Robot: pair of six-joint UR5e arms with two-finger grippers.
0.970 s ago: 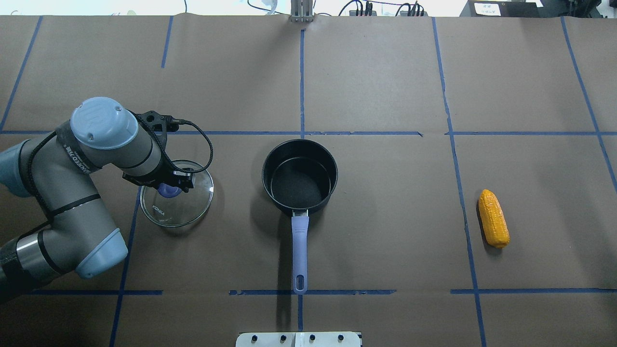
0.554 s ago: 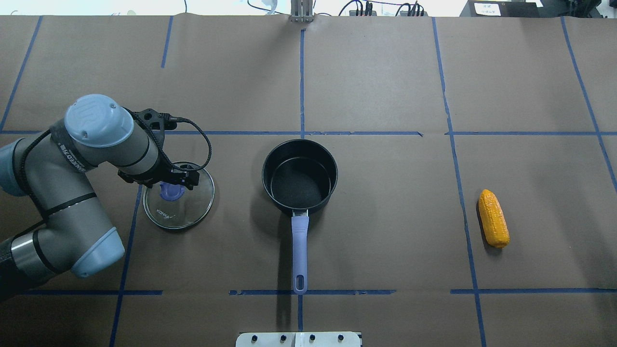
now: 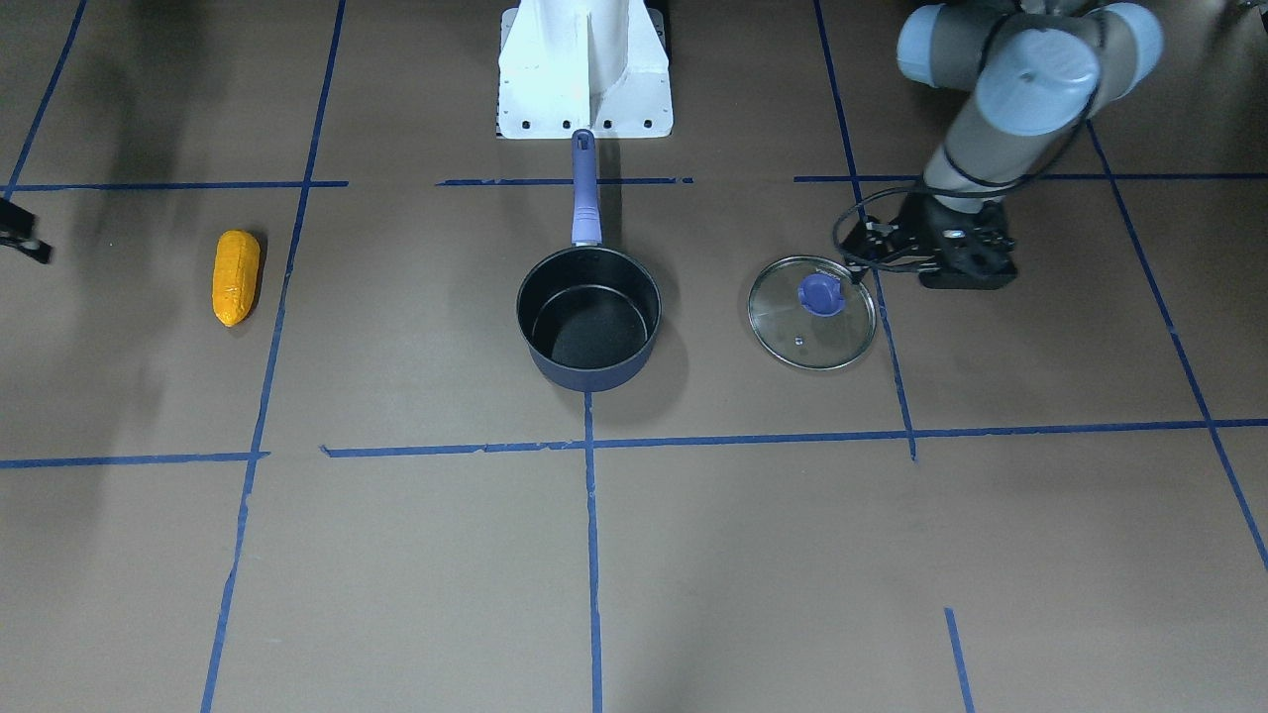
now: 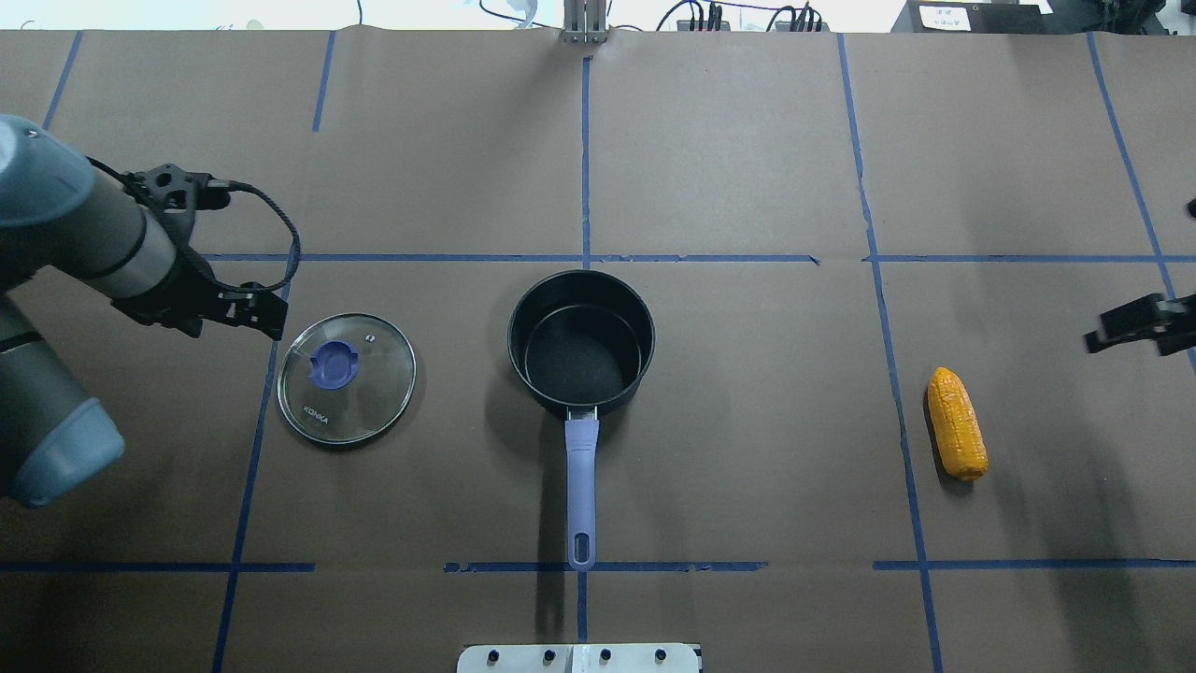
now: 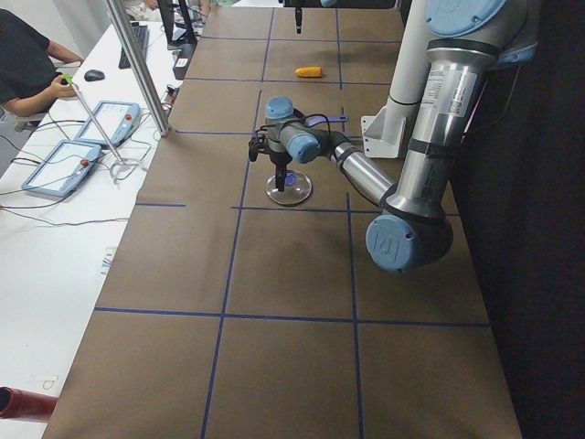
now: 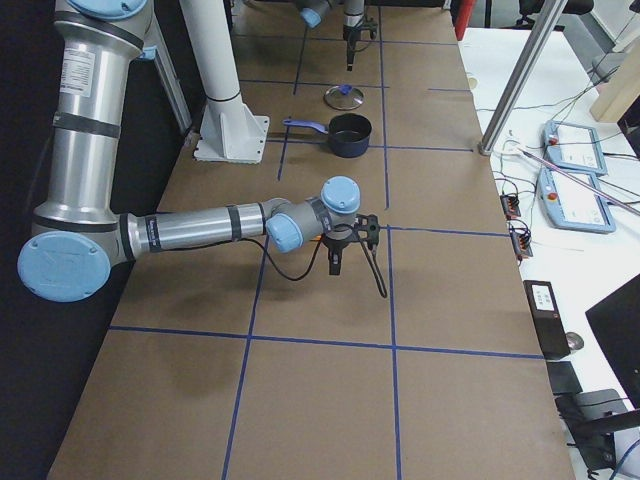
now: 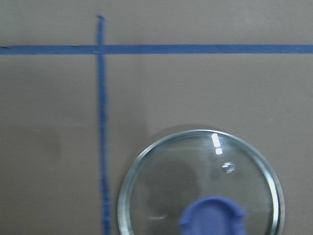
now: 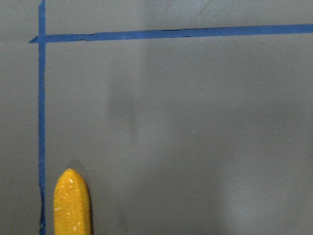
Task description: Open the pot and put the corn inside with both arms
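My gripper will lower the corn (image 3: pixel 237 278) in, and it should lie wholly inside the pot's rim, since it is shorter than the pot's opening (image 3: pixel 588 311) is wide.
The dark navy pot (image 4: pixel 580 344) stands open at the table's middle, its purple-blue handle (image 4: pixel 580 486) pointing toward the robot. Its glass lid (image 4: pixel 346 378) lies flat on the table left of the pot, knob up, and also shows in the left wrist view (image 7: pixel 200 188). My left gripper (image 4: pixel 245 313) hangs empty just left of the lid, off the knob, its black fingers in view. The orange-yellow corn (image 4: pixel 957 423) lies at the right; its tip shows in the right wrist view (image 8: pixel 72 205). My right gripper (image 4: pixel 1126 327) hovers to the right of the corn; its black fingers show at the right edge of the top view.
Blue tape lines (image 4: pixel 586 258) cross the brown paper table. The robot's white base plate (image 3: pixel 584 69) sits behind the pot handle. Operators' tablets and cables (image 5: pixel 82 146) lie on the white bench beyond the far edge.
My left gripper has let go of the lid's knob and drawn back to the left, leaving the lid on the table. My right gripper has come into view at the right edge.
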